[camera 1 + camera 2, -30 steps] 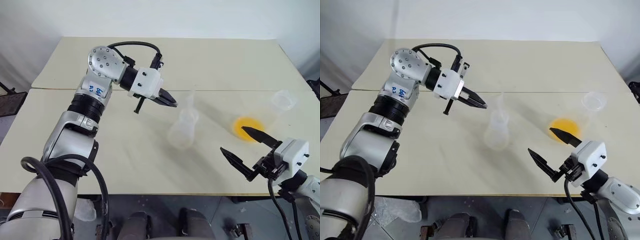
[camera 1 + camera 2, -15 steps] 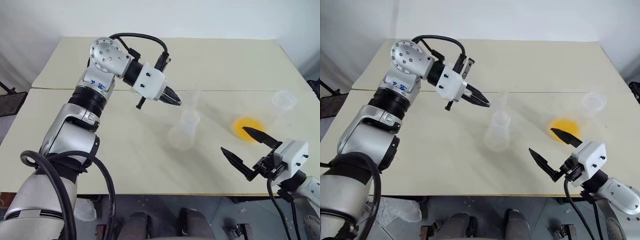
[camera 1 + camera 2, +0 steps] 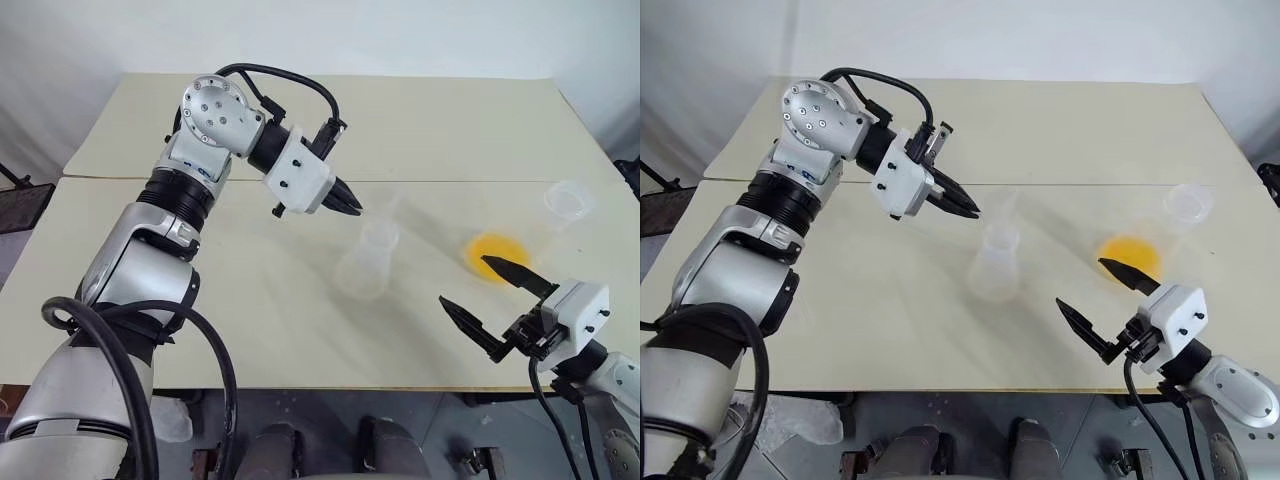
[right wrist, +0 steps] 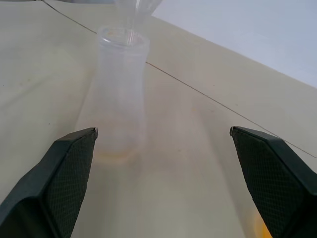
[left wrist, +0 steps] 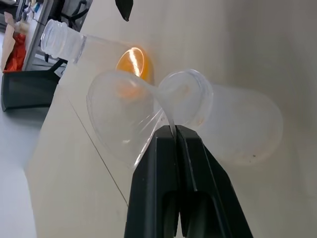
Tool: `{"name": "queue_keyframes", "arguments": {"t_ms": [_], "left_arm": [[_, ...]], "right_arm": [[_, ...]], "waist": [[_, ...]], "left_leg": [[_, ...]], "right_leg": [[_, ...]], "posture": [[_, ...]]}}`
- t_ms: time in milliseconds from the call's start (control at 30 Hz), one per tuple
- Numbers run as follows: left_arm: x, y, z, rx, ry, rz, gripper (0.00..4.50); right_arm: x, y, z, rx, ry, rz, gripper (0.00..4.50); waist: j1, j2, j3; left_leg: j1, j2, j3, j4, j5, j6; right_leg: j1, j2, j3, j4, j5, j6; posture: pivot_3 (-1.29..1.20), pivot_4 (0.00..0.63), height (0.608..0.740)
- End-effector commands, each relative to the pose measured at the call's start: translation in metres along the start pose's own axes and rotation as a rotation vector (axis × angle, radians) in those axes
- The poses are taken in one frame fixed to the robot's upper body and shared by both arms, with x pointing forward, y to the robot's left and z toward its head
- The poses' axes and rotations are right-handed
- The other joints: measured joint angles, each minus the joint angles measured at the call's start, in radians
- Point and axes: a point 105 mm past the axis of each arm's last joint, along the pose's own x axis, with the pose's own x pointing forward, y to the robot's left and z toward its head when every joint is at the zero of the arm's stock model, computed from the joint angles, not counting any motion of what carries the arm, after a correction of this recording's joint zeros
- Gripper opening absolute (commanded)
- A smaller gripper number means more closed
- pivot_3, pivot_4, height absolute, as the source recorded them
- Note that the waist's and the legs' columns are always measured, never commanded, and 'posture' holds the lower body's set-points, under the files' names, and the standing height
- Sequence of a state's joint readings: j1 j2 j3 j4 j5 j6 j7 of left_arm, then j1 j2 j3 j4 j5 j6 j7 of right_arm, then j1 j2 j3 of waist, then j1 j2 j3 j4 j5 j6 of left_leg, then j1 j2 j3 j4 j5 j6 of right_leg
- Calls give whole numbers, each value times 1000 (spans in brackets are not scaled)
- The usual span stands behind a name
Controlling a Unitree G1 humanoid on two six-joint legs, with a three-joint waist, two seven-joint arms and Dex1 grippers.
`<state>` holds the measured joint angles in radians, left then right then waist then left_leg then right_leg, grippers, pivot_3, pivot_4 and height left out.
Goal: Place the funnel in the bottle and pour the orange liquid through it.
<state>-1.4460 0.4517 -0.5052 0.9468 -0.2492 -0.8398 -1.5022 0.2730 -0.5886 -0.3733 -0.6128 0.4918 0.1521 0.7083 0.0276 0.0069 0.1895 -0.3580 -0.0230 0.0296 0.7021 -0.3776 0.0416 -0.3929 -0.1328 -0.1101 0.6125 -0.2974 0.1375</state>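
The orange liquid (image 3: 496,256) only covers the base of the larger flask (image 3: 500,262), so it will fill just the bottom of the bottle when the robot pours all of it.
The bottle (image 3: 365,265), a small clear flask, stands mid-table. The clear funnel (image 5: 119,114) hangs tilted over it, its spout at the bottle's round mouth (image 5: 185,96). My left gripper (image 3: 350,207) is shut on the funnel's rim, just left of the bottle's neck. The orange liquid (image 3: 497,252) shows as a round patch in the larger clear flask (image 3: 568,200) to the right. My right gripper (image 3: 463,280) hovers wide open near the table's front edge, just in front of the orange patch, holding nothing. The right wrist view faces the bottle (image 4: 121,89).
Two cream tables (image 3: 250,330) are pushed together, with a seam (image 3: 450,181) running across behind the flasks. Bare tabletop lies to the left and in front of the bottle. The front edge is close under my right gripper.
My left wrist has rolled, tipping the funnel so its spout comes to the bottle's mouth. The hand itself has barely shifted. The right arm and both flasks have stayed put.
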Motion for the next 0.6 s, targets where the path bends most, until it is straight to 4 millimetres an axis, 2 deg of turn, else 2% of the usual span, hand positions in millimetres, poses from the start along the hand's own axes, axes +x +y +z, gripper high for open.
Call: {"name": "queue_keyframes", "arguments": {"t_ms": [33, 100, 367, 467, 600], "left_arm": [[-4, -1, 8, 67, 3, -106, 439], [-3, -2, 8, 72, 5, -109, 862], [-4, 5, 14, 63, -39, -69, 3448], [-9, 12, 20, 4, -93, -16, 4415], [-31, 23, 28, -178, -213, 107, 4466]], "right_arm": [[0, 0, 5, -22, -26, 3, 4500], [0, 0, 5, -23, -27, 5, 4500], [0, 0, 4, -30, -27, 7, 4500], [0, 0, 6, -35, -28, 8, 4500], [-5, -4, 9, -43, -29, -15, 4500]], "waist": [[0, 0, 0], [0, 0, 0], [0, 0, 0], [0, 0, 0], [-2, 0, 0]], "left_leg": [[0, 0, 0, 0, 0, 0], [0, 0, 0, 0, 0, 0], [0, 0, 1, 0, 0, 0], [0, 0, 1, 0, 0, 0], [0, 0, 0, 0, 0, 0]], "right_leg": [[0, 0, 0, 0, 0, 0], [0, 0, 0, 0, 0, 0], [0, 0, 0, 0, 0, 0], [0, 0, 0, 0, 0, 0], [0, 0, 0, 0, 0, 0]], "posture": [[0, 150, 740], [0, 150, 740], [0, 150, 740], [0, 150, 740], [0, 150, 740]]}}
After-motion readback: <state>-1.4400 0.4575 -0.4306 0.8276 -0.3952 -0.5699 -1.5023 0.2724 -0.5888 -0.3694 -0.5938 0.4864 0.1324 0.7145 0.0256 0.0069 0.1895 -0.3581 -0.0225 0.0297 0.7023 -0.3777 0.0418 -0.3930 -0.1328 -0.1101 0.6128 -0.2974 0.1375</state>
